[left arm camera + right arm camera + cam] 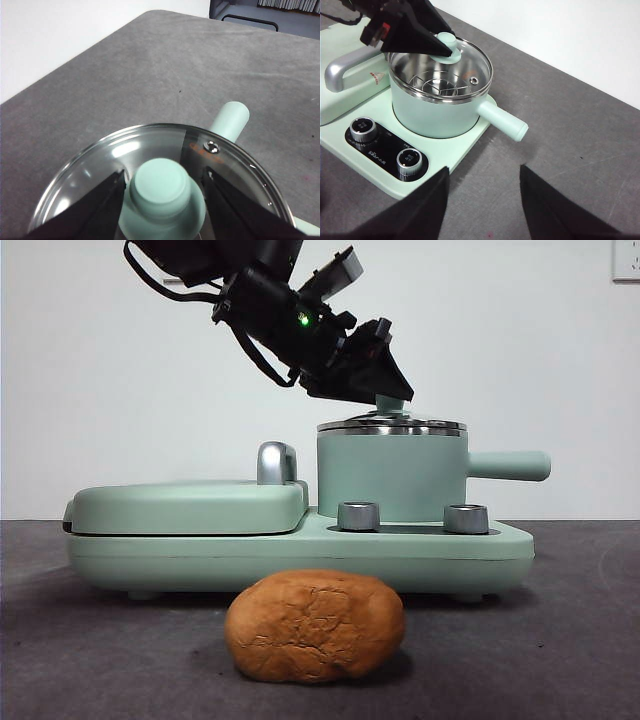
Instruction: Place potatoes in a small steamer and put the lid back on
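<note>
I see a clean seam (360, 430) running under the glass lid's steel edge (425, 423), so I expect the glass lid to come off by itself when I raise the mint knob.
The potato (315, 625), orange-brown with cracked skin, lies on the table in front of the appliance. The small steamer (390, 475) (435, 117) stands on the mint base with the glass lid (392, 426) (470, 57) (100, 160) seated on its rim. A steel rack shows inside through the glass. My left gripper (385, 380) (164, 172) (440, 47) reaches down from the upper left. Its jaws are open on either side of the mint knob (162, 192), close to it. My right gripper (485, 172) hangs open and empty above the table, off the side where the pot's handle (505, 122) points.
The flat mint griddle (190, 505) with its chrome handle (277, 462) sits beside the pot on the same base. Two steel dials (358, 516) (466, 518) face the front. The pot's handle (510, 465) sticks out sideways. Grey tabletop surrounds the appliance.
</note>
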You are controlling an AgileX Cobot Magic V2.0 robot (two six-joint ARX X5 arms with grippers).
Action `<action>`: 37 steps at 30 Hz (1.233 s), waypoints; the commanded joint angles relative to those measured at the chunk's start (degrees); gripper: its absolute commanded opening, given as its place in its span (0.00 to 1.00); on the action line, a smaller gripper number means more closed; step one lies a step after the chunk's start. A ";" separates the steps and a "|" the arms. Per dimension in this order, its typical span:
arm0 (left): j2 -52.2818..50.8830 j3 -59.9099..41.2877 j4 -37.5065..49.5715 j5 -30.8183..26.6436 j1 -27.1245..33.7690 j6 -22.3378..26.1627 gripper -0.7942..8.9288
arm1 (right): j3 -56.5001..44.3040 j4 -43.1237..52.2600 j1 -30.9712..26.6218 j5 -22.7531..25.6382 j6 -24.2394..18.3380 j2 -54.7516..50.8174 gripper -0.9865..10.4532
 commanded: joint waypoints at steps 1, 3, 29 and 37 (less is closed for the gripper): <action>2.23 1.81 0.17 -0.15 -0.50 -0.37 0.34 | 0.96 0.39 0.26 -0.09 0.76 0.20 0.28; 2.54 1.81 0.13 -0.15 -0.50 -0.90 0.34 | 0.96 0.39 0.26 -0.09 0.76 0.20 0.28; 2.49 1.81 0.26 -0.15 -0.55 -1.29 0.10 | 0.96 0.37 0.24 -0.04 0.76 0.22 0.28; 2.36 1.81 0.70 -0.46 -0.55 -1.29 0.10 | 0.96 0.35 0.24 -0.02 0.76 0.22 0.28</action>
